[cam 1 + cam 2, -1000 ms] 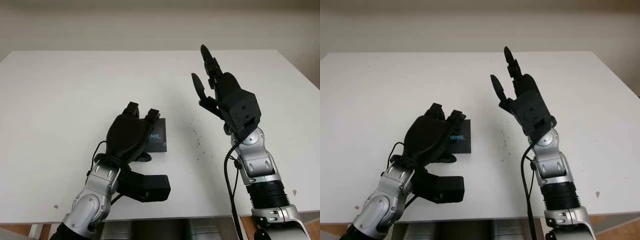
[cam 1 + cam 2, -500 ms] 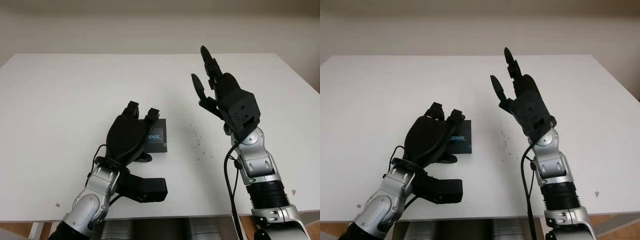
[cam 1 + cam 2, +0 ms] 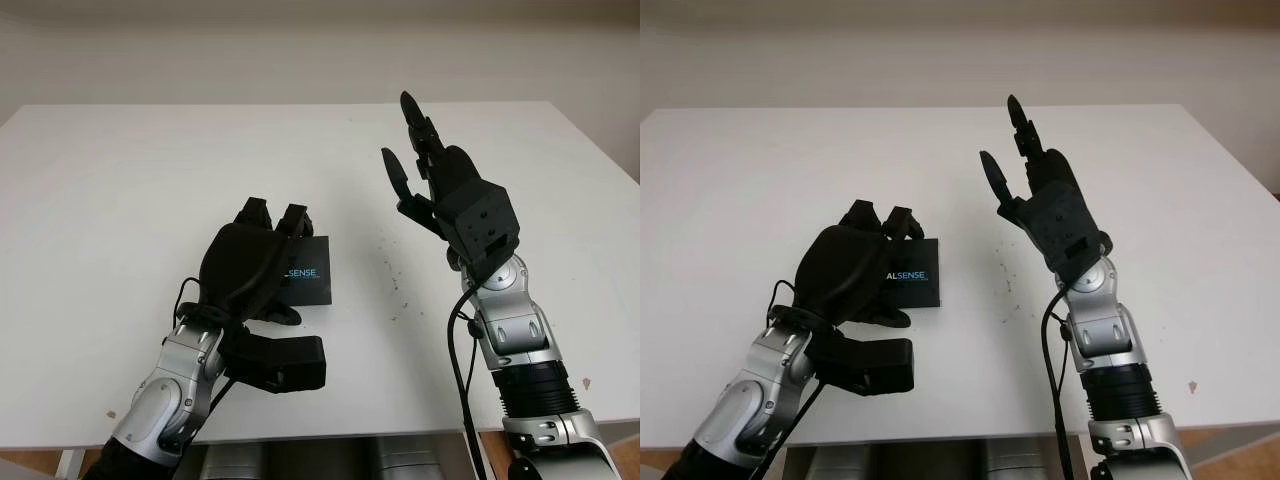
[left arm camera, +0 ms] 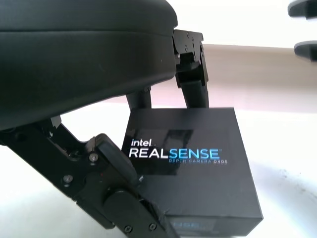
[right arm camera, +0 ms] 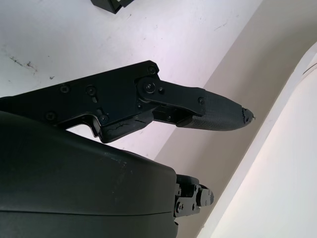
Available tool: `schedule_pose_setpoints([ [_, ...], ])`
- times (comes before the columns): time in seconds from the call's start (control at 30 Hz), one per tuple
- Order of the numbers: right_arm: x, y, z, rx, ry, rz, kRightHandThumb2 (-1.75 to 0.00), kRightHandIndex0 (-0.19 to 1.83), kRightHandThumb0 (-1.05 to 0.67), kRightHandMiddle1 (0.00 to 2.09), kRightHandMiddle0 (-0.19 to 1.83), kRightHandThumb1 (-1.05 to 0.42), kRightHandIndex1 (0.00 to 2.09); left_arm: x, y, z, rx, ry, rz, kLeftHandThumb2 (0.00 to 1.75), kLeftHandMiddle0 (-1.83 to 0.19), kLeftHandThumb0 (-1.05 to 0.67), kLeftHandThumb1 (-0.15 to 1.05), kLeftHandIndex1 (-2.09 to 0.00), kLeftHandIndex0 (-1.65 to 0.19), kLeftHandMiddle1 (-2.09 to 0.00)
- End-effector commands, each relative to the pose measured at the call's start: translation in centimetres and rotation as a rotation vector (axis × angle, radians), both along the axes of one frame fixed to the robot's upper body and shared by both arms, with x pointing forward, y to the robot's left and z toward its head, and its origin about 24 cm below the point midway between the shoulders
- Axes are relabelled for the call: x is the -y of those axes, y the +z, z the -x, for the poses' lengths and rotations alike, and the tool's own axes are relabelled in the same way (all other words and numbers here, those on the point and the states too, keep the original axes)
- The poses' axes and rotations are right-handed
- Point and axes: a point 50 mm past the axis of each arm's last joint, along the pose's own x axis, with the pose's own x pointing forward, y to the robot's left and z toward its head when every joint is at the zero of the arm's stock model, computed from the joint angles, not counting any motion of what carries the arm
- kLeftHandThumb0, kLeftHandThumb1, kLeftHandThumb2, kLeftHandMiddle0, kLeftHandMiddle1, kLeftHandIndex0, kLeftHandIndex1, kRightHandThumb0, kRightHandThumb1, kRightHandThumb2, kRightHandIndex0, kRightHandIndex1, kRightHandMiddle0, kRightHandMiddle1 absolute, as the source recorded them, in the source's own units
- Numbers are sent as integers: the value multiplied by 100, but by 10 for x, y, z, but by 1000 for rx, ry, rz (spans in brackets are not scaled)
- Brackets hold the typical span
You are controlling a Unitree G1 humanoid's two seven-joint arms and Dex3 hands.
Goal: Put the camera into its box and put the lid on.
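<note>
The lid's front side (image 4: 225, 226) joins its top as one cover, so the black box lid (image 4: 198, 183) should go on whole when I lower it, covering the box's base.
A black box (image 3: 306, 276) lid with a white and blue RealSense label sits flat on the box's base, in the middle of the white table (image 3: 120, 180). My left hand (image 3: 262, 245) holds the lid by its left part; in the left wrist view its two fingers (image 4: 190, 79) stand at the lid's (image 4: 193, 158) far edge and the thumb sits by the near left corner. The camera itself is hidden. My right hand (image 3: 405, 160) is raised in the air to the right of the box, open, holding nothing.
Small dark specks (image 3: 395, 282) dot the table between the box and the right arm. The table's front edge (image 3: 400, 425) runs just before both forearms. A wall rises behind the table's far edge.
My left hand has moved a little to the left, while the lid has stayed in place. The right hand has stayed where it was.
</note>
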Motion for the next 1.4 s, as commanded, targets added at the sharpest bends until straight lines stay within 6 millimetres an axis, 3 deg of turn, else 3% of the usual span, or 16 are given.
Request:
schedule_pose_setpoints([
  [0.0, -1, 6, 0, 19, 4, -11, -62, -3, -73, 7, -3, -105, 6, -2, 21, -1, 23, -12, 46, 10, -43, -29, 105, -202, -13, -209],
  [0.3, -4, 2, 0, 25, 12, -46, -60, -1, -71, 8, 0, -105, 6, -5, 40, -1, -39, -52, 56, 8, -54, -27, 105, -209, -22, -209],
  [0.57, -5, 0, -1, 37, 13, -43, -59, 1, -73, 10, 1, -105, 7, -8, 46, -6, -72, -59, 20, 10, -47, -28, 105, -209, -13, -209],
  [0.9, -6, 0, -1, 34, 5, -41, -59, 1, -74, 11, 1, -105, 7, -9, 45, -17, -121, -53, -52, 12, -48, -26, 105, -208, -7, -209],
  [1.03, -6, 0, -1, 36, 2, -36, -59, 1, -74, 12, 1, -105, 7, -10, 45, -22, -142, -38, -75, 13, -49, -25, 105, -194, -6, -209],
  [1.37, -6, 1, -1, 37, 0, -35, -59, 1, -76, 14, 0, -105, 6, -12, 43, -34, -209, -46, -44, 14, -37, -29, 105, -209, -5, -209],
])
